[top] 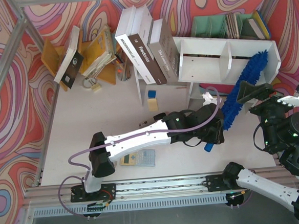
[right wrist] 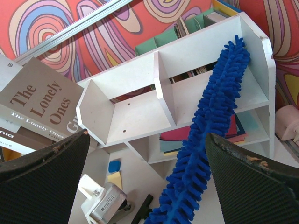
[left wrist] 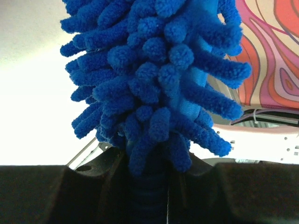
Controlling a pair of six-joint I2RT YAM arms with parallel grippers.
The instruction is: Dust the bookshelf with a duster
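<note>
The tip of the duster touches the bookshelf's end (top: 272, 61), so the robot's left gripper should pull the duster back and sweep it across the cubby toward the divider (top: 226, 60).
The blue fluffy duster (top: 243, 88) slants from my left gripper (top: 216, 130) up into the right cubby of the white bookshelf (top: 207, 62), its tip against the right side wall. My left gripper is shut on the duster's handle; the left wrist view shows the chenille head (left wrist: 159, 79) rising out of my closed jaws (left wrist: 149, 186). My right gripper (top: 258, 91) is open and empty, hovering in front of the shelf's right end. In the right wrist view the duster (right wrist: 210, 121) runs between my open fingertips (right wrist: 42, 168) across the bookshelf (right wrist: 135, 116).
Large books (top: 147, 43) lean against the shelf's left side. A teal file organiser (top: 225, 25) stands behind it. An orange book rack (top: 89, 54) stands at back left. A calculator (top: 137, 158), blue and yellow blocks (top: 151, 99) and a stapler (right wrist: 105, 203) lie on the table.
</note>
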